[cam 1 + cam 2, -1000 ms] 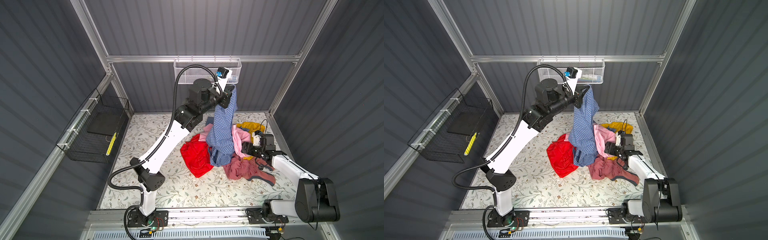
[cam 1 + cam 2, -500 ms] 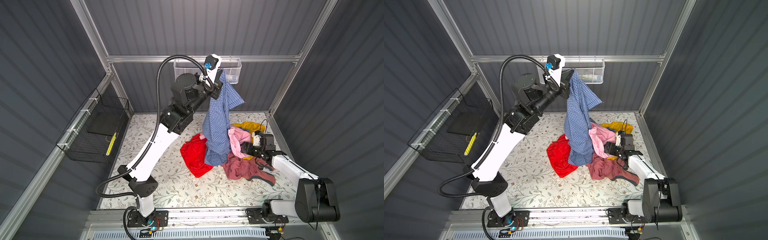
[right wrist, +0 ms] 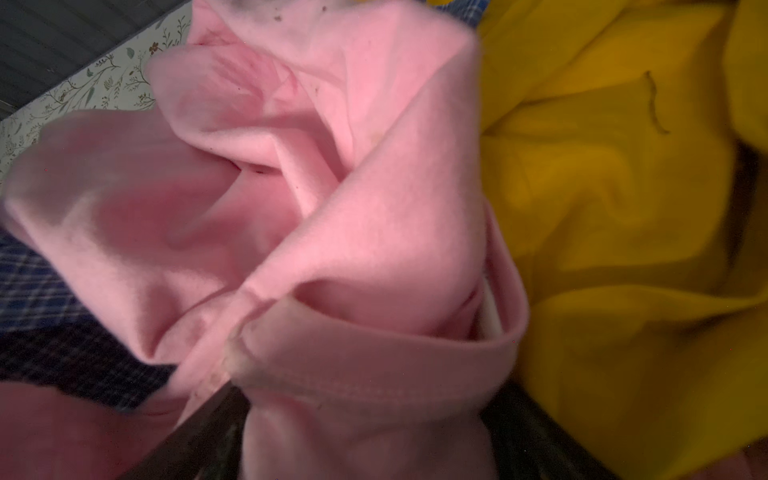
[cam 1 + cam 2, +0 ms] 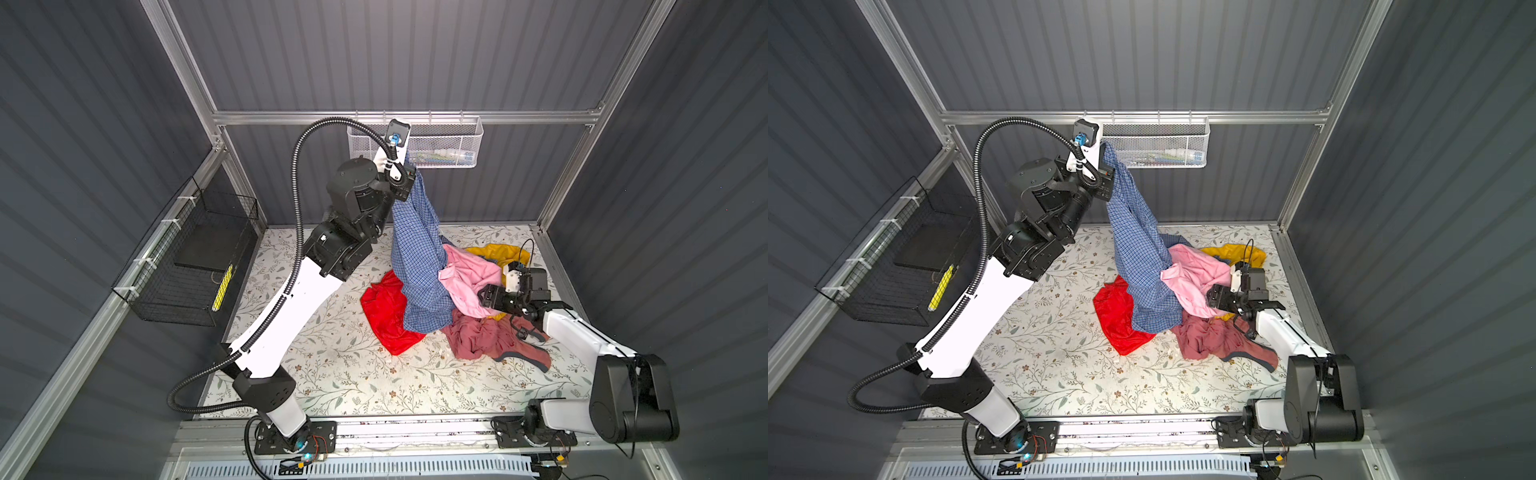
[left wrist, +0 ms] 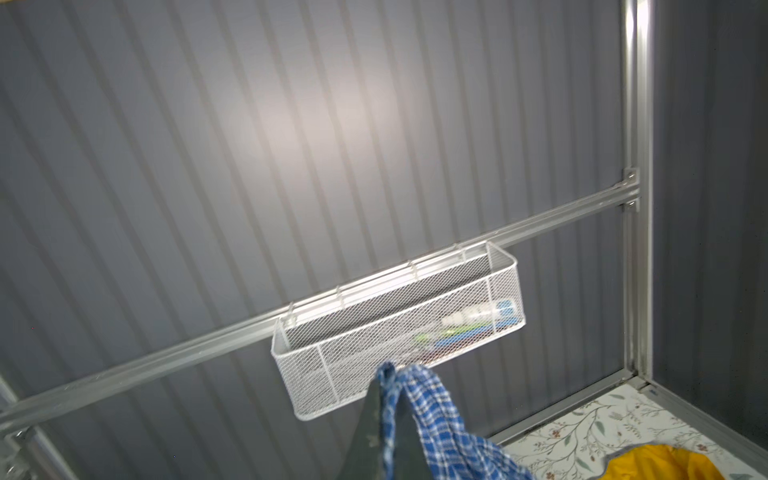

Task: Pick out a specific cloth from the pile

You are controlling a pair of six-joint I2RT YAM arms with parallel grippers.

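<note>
My left gripper is holding the blue check shirt over the red garment, beside the pink garment, so it should keep lowering the shirt and release it there.
The cloth, a blue check shirt, hangs as a long drape from my left gripper, which is shut on its top end high above the table, just in front of the white mesh basket. The left wrist view shows the check fabric pinched between the two dark fingers. The shirt's lower end still rests on the pile, over the red garment and beside the pink garment. My right gripper sits low in the pile. It is open, with a thick fold of the pink garment between its fingers.
A white mesh basket hangs on the back rail, close to the left gripper. A black wire basket is fixed to the left wall. A mustard yellow garment lies behind the pile. The floral table cover shows in front.
The left arm has swung the held shirt up and to the left, drawing more of it out of the pile. The right gripper has stayed in place on the pink garment.
</note>
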